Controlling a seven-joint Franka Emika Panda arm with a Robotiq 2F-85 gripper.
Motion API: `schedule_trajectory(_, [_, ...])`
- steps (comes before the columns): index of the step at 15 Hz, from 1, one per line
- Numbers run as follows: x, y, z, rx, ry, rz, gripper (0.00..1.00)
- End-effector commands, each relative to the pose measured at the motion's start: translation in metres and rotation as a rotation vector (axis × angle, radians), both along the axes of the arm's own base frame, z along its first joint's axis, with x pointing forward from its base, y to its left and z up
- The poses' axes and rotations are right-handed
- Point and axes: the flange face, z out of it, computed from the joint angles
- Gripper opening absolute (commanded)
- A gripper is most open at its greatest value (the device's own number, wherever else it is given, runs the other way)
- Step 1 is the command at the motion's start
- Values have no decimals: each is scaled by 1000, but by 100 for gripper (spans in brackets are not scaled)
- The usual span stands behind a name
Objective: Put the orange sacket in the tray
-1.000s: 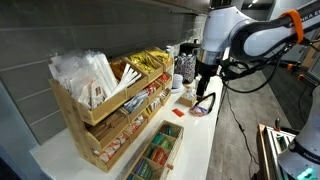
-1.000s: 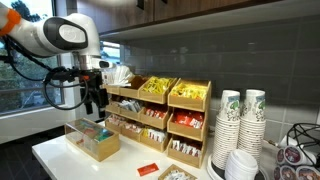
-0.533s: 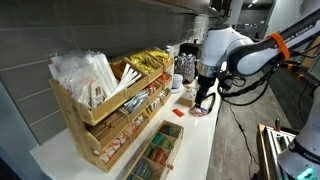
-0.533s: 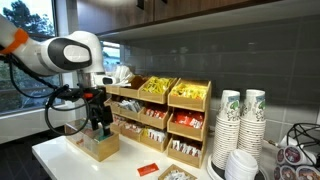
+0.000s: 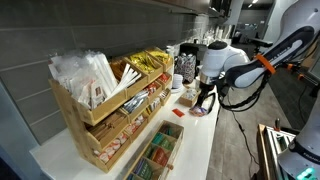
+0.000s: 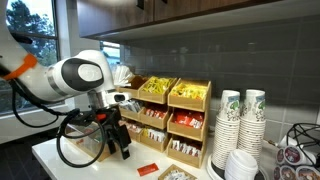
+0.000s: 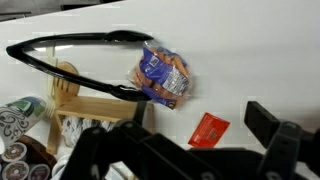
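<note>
The blue-and-orange snack bag (image 7: 164,76) is beside my gripper, which is short of the orange sachet. Next, I move across until my fingers are on both sides of the orange sachet, and then go down.
The orange sachet (image 7: 208,129) lies flat on the white counter, small and red-orange, also seen in both exterior views (image 5: 178,112) (image 6: 148,168). My gripper (image 7: 195,142) hangs open well above it, its dark fingers apart and nothing between them. In the exterior views the gripper (image 5: 205,100) (image 6: 122,148) points down at the counter close beside the sachet. The wooden compartment tray (image 5: 170,130) with tea bags sits further along the counter; the arm partly hides the tray (image 6: 86,152) in an exterior view.
A tiered wooden rack (image 5: 110,100) (image 6: 165,110) of packets stands against the wall. A blue-and-orange snack bag (image 7: 160,75) and black tongs (image 7: 70,55) lie near the sachet. Stacked paper cups (image 6: 240,115) and coffee pods (image 7: 20,150) stand at the counter's end.
The arm has swung along the counter and lowered, bringing the open gripper lower, but still well above the orange sachet. The sachet has not moved.
</note>
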Motion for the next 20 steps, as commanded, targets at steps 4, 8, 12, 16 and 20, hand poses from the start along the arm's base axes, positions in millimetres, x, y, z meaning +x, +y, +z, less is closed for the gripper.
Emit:
schedule_trajectory(4, [3,-8,-3,-1,8,-13,100])
schedule_trajectory(8, [3,-8,-3,-1,8,-12,100])
schedule_trajectory(12, [3,-8,-3,-1,8,-12,100])
schedule_trajectory(16, [12,-11,-5,5,-47,-57,100])
schedule_trajectory(20, [33,-20,-11,49,-144,-119,100])
